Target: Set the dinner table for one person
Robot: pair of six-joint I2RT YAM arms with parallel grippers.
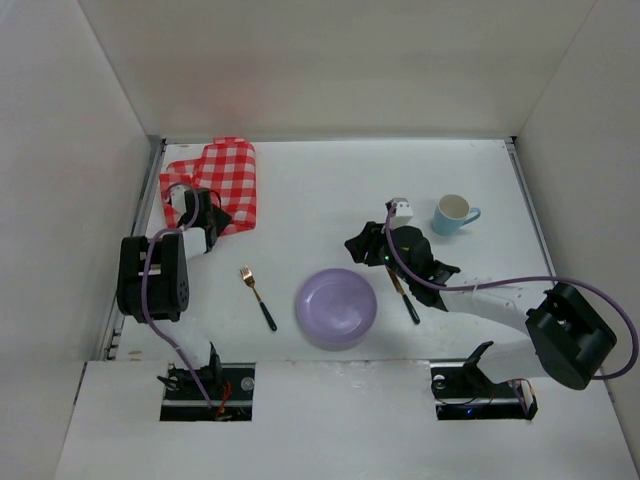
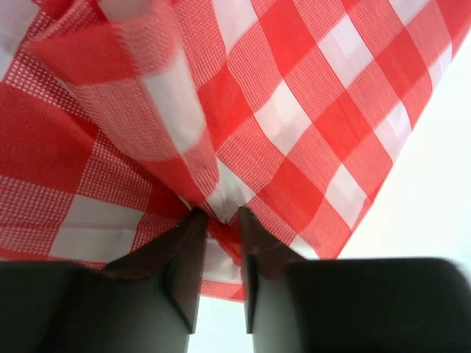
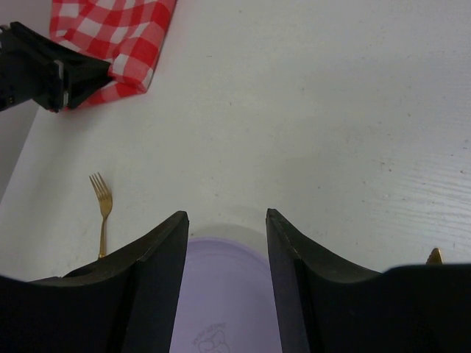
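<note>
My left gripper is pinching only the low end of the cloth's fold. It should open and grab the raised part of the fold farther in before it drags the cloth.
The dinner table is a matte white top. A red-and-white checked cloth lies rumpled at its far left. My left gripper is shut on the cloth's near edge; in the left wrist view the fingers pinch a fold of cloth. A purple plate sits near the middle front, with a gold fork with a black handle to its left. My right gripper is open and empty just beyond the plate. The fork shows to its left.
A light blue cup stands at the right. A black-handled gold utensil lies right of the plate, partly under the right arm; its tip shows in the right wrist view. Tall white panels wall the table.
</note>
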